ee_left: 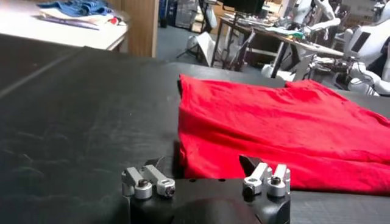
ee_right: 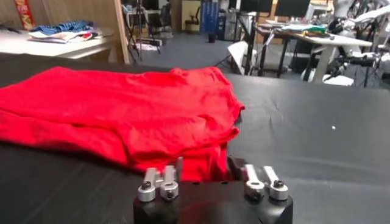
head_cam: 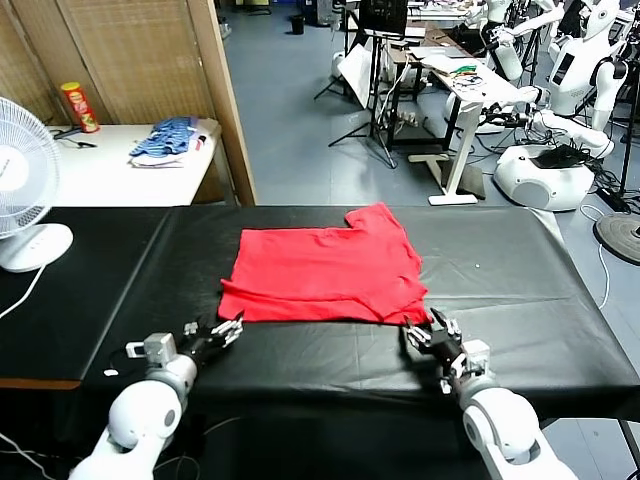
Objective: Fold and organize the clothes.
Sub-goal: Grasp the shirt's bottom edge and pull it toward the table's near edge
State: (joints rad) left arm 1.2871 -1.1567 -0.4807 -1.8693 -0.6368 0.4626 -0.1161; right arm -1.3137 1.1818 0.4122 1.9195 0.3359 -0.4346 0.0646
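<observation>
The red T-shirt's sleeve (head_cam: pixel 373 217) extends to the table's far edge, so the robot's grippers should draw the near corners (head_cam: pixel 411 311) toward the robot before its right gripper folds the end of the sleeve over.
The red T-shirt (head_cam: pixel 320 265) lies folded into a rough rectangle on the black table (head_cam: pixel 500 260), with a sleeve sticking out at its far right. My left gripper (head_cam: pixel 228 330) sits at the shirt's near left corner. In the left wrist view the left gripper (ee_left: pixel 204 163) stands open, and the edge of the red T-shirt (ee_left: pixel 274 122) lies between its fingers. My right gripper (head_cam: pixel 418 330) is at the near right corner. In the right wrist view the right gripper (ee_right: pixel 204 164) is shut on a bunched fold of the red T-shirt (ee_right: pixel 122 109).
A white fan (head_cam: pixel 20 190) stands on the table's far left. Behind it a white side table carries a blue-and-white striped pile (head_cam: pixel 165 140) and a red can (head_cam: pixel 80 107). A wooden post (head_cam: pixel 225 100) rises behind the table. Other robots (head_cam: pixel 560 150) stand at the back right.
</observation>
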